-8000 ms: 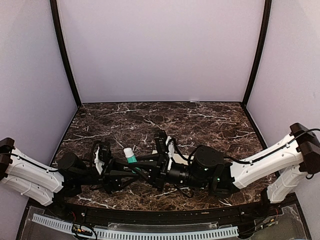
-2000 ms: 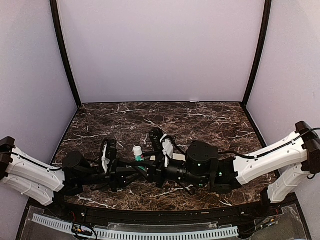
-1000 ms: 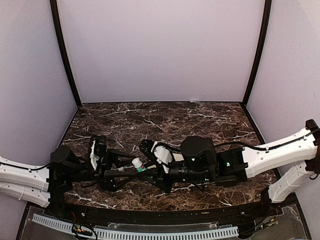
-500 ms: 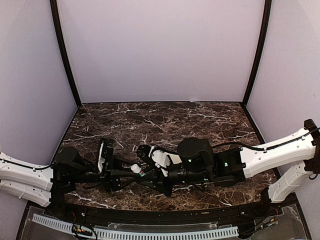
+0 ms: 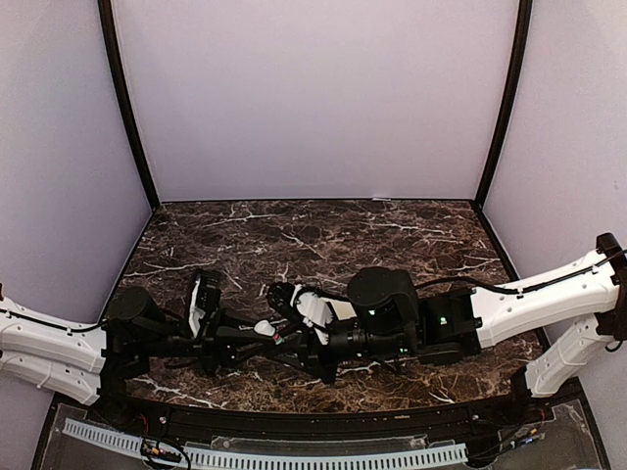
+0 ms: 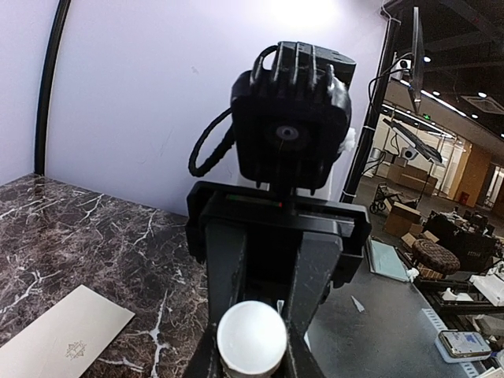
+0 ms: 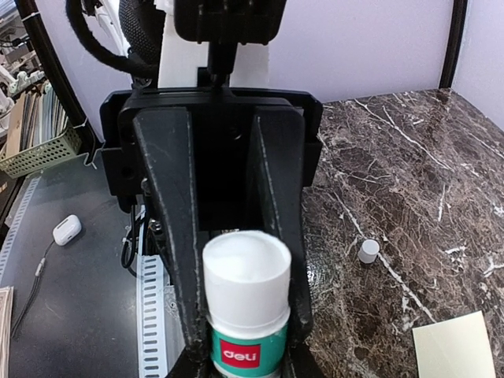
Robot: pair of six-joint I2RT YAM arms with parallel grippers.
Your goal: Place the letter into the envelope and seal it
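Note:
The robot's right gripper is gripping the green body (image 7: pixel 248 340) close under the white uncapped end, so it should open and grip again farther down while the left gripper holds the glue stick near that end.
A glue stick (image 5: pixel 265 329) with a white uncapped end and a green body (image 7: pixel 244 346) is held tilted between both grippers, low over the near middle of the table. My left gripper (image 5: pixel 253 333) comes from the left and is shut on the glue stick near its white uncapped end. My right gripper (image 5: pixel 286 339) comes from the right and is shut on the green body. A corner of the pale cream envelope (image 7: pixel 453 346) lies flat on the marble just beyond the grippers, and it also shows in the left wrist view (image 6: pixel 63 342). The arms hide part of it in the top view. The letter is out of view.
A small white cylinder (image 7: pixel 368 250) stands on the dark marble table (image 5: pixel 392 235) beyond the grippers. Purple walls close the back and both sides. A perforated white rail (image 5: pixel 265 455) runs along the near edge.
Over the last second the left gripper slid right and closed in near the white uncapped end, and the glue stick sank lower and tilted left. Almost nothing moved in the last half second.

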